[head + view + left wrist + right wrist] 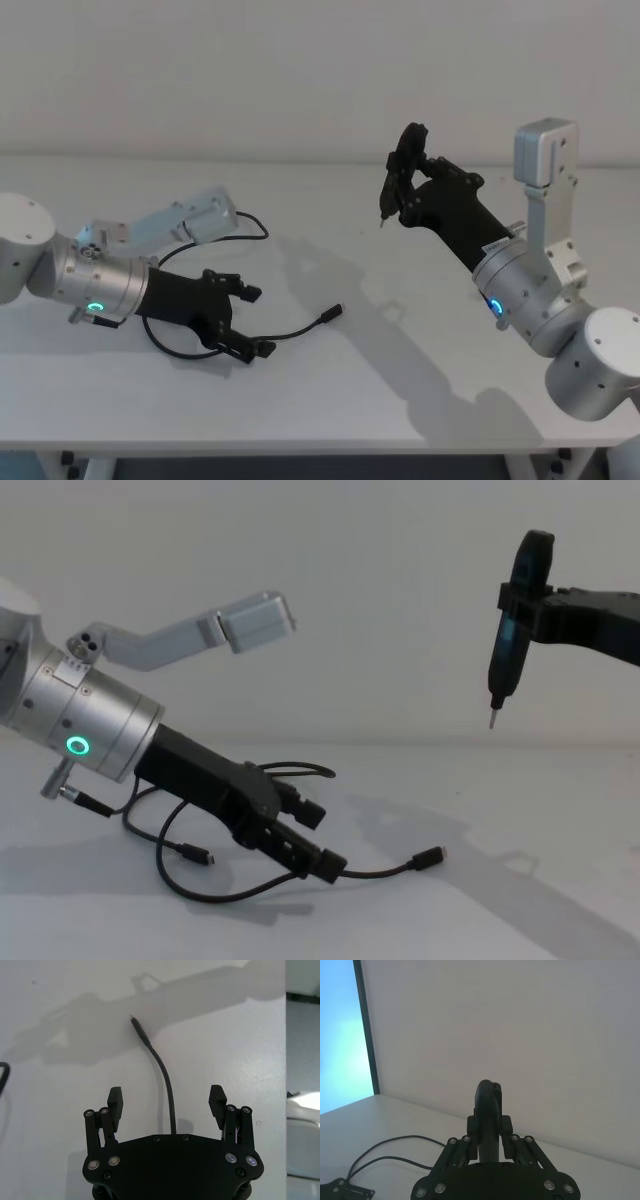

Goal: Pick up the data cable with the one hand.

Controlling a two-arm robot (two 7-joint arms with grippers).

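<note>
My left gripper is about to close, and the plug end (428,858) will keep its curve and point outward when it does, because the cable bends smoothly with its shadow standing apart (159,1089).
The data cable (300,331) lies loosely curled on the white table, one plug (333,314) pointing right. My left gripper (256,321), the one hand with the green ring, is low over the table and open. In the left wrist view the cable (169,1091) runs between the spread fingers (115,1097), neither pad touching it. From the chest, the left gripper (322,840) straddles the cable just above the tabletop, with the plug (430,858) beyond it. My right gripper (404,192) hangs high at the right, shut on a slim black tool (513,620) with a thin metal tip.
More of the cable loops back under the left arm (165,350) and toward the rear (250,225). The table's front edge (300,440) is close below. In the left wrist view the table's front edge (286,1060) shows.
</note>
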